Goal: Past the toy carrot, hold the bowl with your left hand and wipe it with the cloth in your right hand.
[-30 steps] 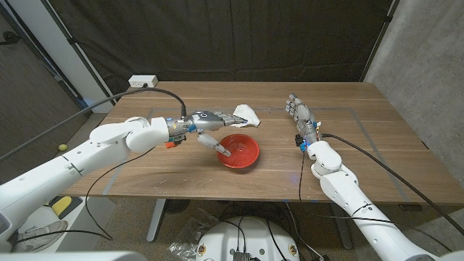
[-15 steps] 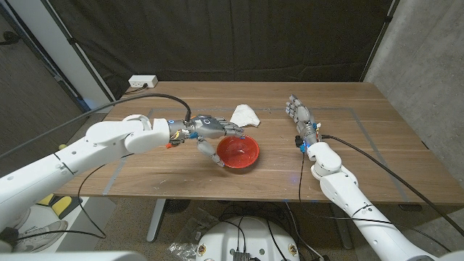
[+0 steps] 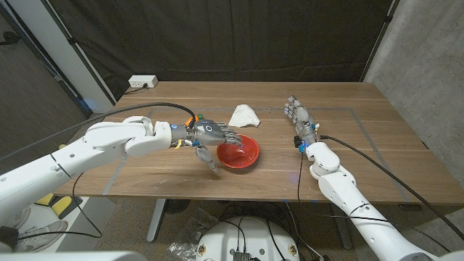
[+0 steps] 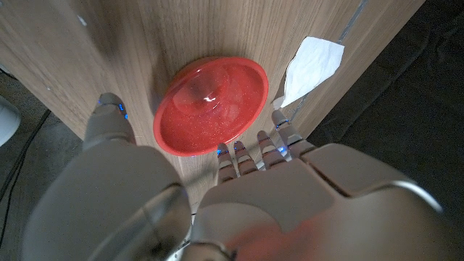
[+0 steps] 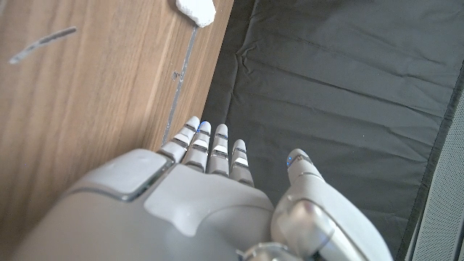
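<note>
I expect the white cloth (image 3: 244,117) to bunch up in my right gripper with its corners poking out when I pick it up, because it keeps a raised, crumpled shape (image 5: 196,11).
A red bowl (image 3: 240,151) sits on the wooden table a little left of the middle. My left hand (image 3: 211,138) hovers at its left rim, fingers (image 3: 230,134) spread over the rim's edge and thumb (image 3: 210,159) at the near side, gripping nothing. In the left wrist view the bowl (image 4: 210,105) lies between the thumb (image 4: 109,125) and the fingers (image 4: 259,151). A crumpled white cloth (image 3: 244,114) lies just behind the bowl, and also appears as the cloth (image 4: 312,65) and cloth (image 5: 196,9). My right hand (image 3: 299,116) stands open at the right, away from both.
A white power strip (image 3: 143,82) sits at the table's back left corner. Thin tape lines (image 3: 362,119) mark a rectangle on the table top (image 3: 362,159). A dark curtain hangs behind the table.
My left hand has drawn back from over the bowl and cloth to the bowl's left rim, its thumb now out of the bowl. Bowl, cloth and right hand have stayed put.
</note>
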{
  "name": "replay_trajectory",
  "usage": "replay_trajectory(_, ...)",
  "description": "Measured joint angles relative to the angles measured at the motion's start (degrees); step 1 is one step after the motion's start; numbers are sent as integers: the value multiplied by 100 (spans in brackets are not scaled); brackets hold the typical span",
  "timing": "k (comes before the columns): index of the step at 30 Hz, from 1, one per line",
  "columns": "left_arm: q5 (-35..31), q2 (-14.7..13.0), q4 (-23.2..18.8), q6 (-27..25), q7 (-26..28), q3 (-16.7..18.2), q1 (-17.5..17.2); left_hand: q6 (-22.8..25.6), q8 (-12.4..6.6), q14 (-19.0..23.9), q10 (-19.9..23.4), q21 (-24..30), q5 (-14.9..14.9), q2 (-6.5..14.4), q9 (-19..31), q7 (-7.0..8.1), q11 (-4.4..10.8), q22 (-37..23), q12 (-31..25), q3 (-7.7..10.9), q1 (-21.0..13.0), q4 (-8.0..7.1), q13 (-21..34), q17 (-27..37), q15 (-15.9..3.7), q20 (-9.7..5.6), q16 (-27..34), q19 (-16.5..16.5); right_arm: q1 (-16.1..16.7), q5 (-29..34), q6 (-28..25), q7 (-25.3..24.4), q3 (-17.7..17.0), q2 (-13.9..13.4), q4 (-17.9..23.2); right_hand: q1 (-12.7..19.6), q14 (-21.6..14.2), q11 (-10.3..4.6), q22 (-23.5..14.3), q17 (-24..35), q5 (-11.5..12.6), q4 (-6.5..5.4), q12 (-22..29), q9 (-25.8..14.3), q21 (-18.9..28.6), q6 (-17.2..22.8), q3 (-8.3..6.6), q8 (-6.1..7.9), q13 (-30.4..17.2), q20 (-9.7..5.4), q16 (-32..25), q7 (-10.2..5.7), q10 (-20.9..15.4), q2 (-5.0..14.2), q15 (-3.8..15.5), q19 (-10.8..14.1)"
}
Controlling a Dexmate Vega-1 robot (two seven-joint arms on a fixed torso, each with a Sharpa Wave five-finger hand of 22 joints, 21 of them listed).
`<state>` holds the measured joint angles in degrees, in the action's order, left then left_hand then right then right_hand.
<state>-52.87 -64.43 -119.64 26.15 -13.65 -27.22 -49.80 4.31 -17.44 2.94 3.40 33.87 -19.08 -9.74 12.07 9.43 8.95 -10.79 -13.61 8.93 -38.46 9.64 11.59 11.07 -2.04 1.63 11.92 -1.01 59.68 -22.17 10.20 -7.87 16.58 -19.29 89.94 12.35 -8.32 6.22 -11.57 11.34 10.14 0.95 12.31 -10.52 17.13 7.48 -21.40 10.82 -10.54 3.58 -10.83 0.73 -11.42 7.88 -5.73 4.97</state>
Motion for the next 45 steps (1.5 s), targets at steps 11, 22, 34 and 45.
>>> replay_trajectory(11,-410,-39,-67,-22,149,52,-141,859,-430,852,974,34,-127,325,33,261,285,0,-277,-53,-795,-57,15,29,-14,-184,130,494,-108,-5,16,62,30,59,-148,-84,0,-22,0,-1,0,-60,0,0,0,-1,39,0,0,0,0,0,-22,-22,0,0)
replay_trajectory(22,-872,21,206,-29,967,51,-271,1744,-844,1793,1791,187,-150,521,17,255,319,0,-409,-53,-1288,-152,12,158,-36,-387,293,1045,-148,13,24,98,41,79,-200,-151,0,-21,0,-6,0,-90,0,0,0,31,69,0,0,0,-22,31,-22,-44,0,0)
replay_trajectory(34,-1131,161,556,-4,1580,-136,-292,2450,-1161,2282,2231,547,-119,656,-22,205,324,0,-401,-52,-1787,-151,-15,104,-62,-392,124,1884,-126,26,39,92,25,81,-200,-151,10,9,0,-16,0,-89,0,0,0,30,69,0,0,0,-22,30,-53,-44,-53,0)
replay_trajectory(45,-1631,240,742,-246,2342,-280,-370,3574,-1535,3361,3535,767,218,1060,-59,180,293,0,-369,203,-2449,-183,-25,62,-128,-399,223,2036,-94,36,38,63,4,64,-154,-182,10,9,0,-15,0,-121,0,0,0,30,37,0,0,0,-22,30,-53,-75,-53,0)
